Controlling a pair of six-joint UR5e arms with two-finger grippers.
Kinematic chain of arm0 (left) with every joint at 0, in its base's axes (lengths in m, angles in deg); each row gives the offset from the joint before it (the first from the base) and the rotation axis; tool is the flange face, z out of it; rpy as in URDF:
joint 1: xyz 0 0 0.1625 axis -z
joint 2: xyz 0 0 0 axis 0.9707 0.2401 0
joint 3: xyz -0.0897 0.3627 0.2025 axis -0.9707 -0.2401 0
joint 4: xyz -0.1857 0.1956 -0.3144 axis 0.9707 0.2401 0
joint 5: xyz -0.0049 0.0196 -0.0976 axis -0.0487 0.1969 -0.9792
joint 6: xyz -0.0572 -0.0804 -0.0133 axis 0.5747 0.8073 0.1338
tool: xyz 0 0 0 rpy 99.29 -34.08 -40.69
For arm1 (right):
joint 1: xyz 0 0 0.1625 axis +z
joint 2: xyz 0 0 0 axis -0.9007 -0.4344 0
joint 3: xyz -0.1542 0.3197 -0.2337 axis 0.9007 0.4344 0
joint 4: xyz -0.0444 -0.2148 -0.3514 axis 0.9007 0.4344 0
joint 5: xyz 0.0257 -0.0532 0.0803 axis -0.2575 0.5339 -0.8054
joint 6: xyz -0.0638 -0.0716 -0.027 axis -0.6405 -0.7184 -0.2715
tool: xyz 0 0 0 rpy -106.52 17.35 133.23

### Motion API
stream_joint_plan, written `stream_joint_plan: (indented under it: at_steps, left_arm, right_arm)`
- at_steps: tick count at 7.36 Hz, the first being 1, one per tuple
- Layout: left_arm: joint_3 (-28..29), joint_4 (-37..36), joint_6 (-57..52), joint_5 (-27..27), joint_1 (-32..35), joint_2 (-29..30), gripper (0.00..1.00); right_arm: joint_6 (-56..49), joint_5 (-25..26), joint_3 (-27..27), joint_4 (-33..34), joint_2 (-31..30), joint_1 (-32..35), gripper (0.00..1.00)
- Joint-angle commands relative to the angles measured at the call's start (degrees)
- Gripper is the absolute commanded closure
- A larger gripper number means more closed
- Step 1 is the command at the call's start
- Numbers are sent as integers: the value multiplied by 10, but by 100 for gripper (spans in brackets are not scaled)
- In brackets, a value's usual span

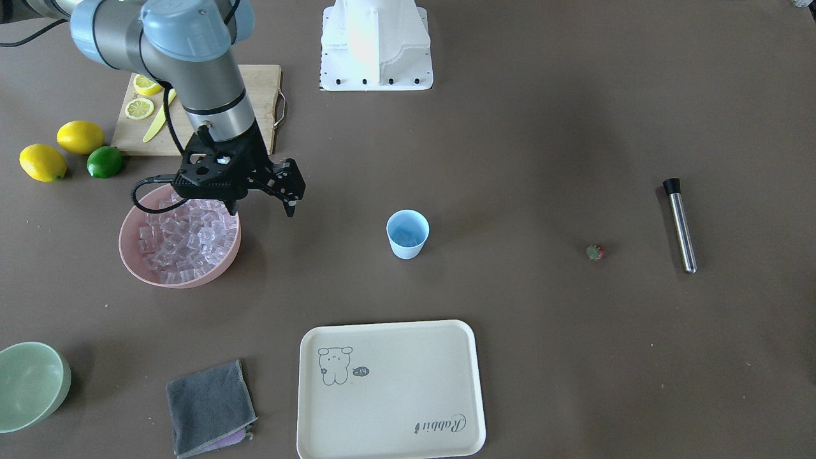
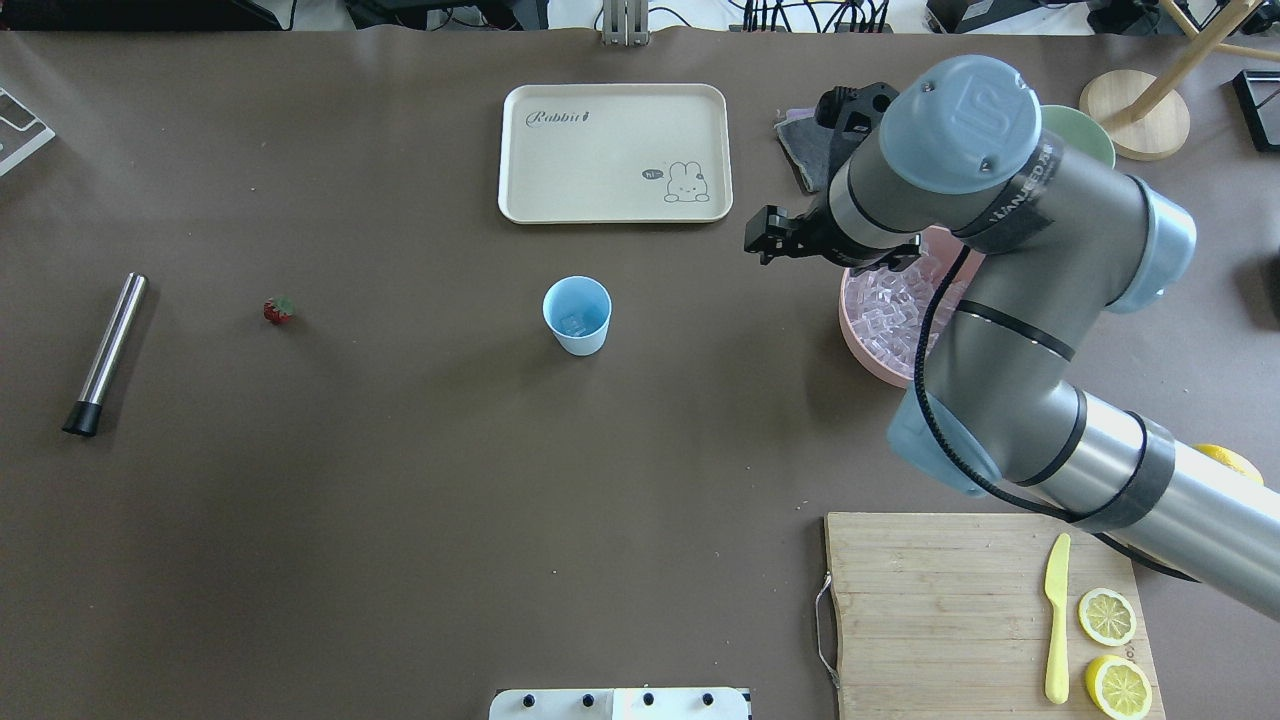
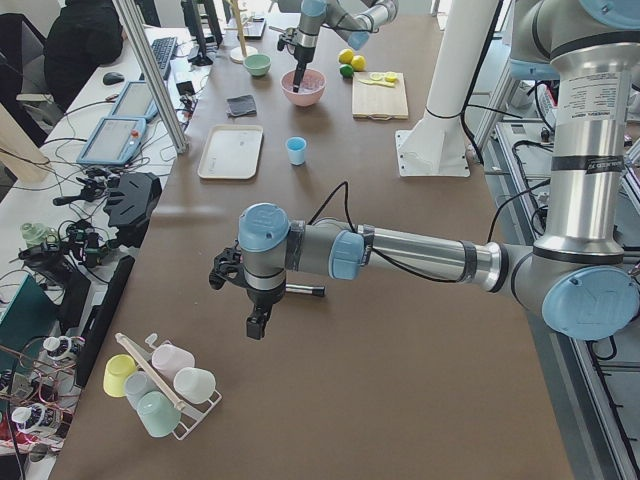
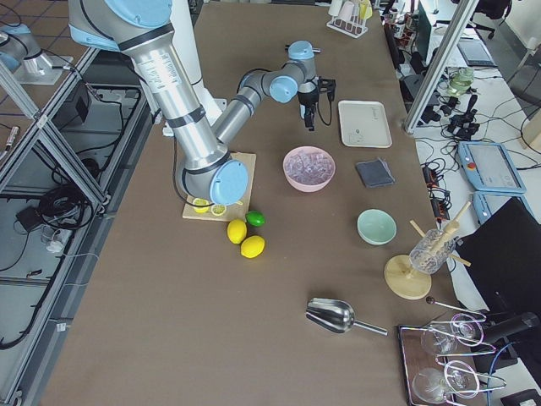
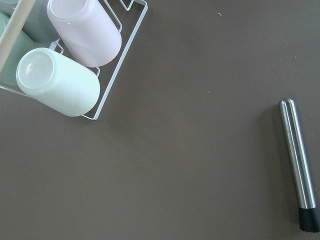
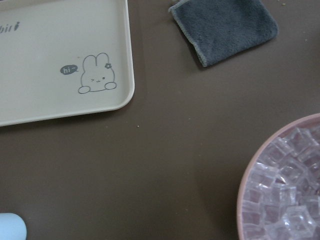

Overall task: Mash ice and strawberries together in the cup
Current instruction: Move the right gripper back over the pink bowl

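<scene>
I keep moving over the pink bowl and down until my fingers straddle a cube, as the ice lies uncovered to the side of my open, empty right gripper.
The light-blue cup stands upright mid-table, and a clear cube seems to lie in its bottom. The ice fills the pink bowl. The strawberry lies alone on the table, far from the cup. My right gripper hangs open and empty above the bowl's cup-side rim. My left gripper shows only in the left side view, above the table near the steel muddler. I cannot tell if it is open or shut.
A cream tray and a grey cloth lie past the cup. A pale green bowl stands beyond the pink bowl. A cutting board holds lemon slices and a knife. A cup rack stands near the left gripper.
</scene>
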Motion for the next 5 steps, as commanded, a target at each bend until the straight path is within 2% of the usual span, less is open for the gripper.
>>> stream_joint_plan:
  at_steps: [1, 2, 3, 5]
  left_arm:
    - [5, 13, 1, 0, 0, -2, 2]
    - [3, 13, 1, 0, 0, -3, 1]
    - [3, 13, 1, 0, 0, -3, 2]
    - [4, 13, 1, 0, 0, -3, 2]
  right_arm:
    - [-3, -12, -5, 3, -60, 29, 2]
    - [-2, -12, -4, 3, -65, 29, 3]
    - [19, -9, -5, 3, -65, 28, 9]
    - [142, 18, -4, 5, -69, 32, 3]
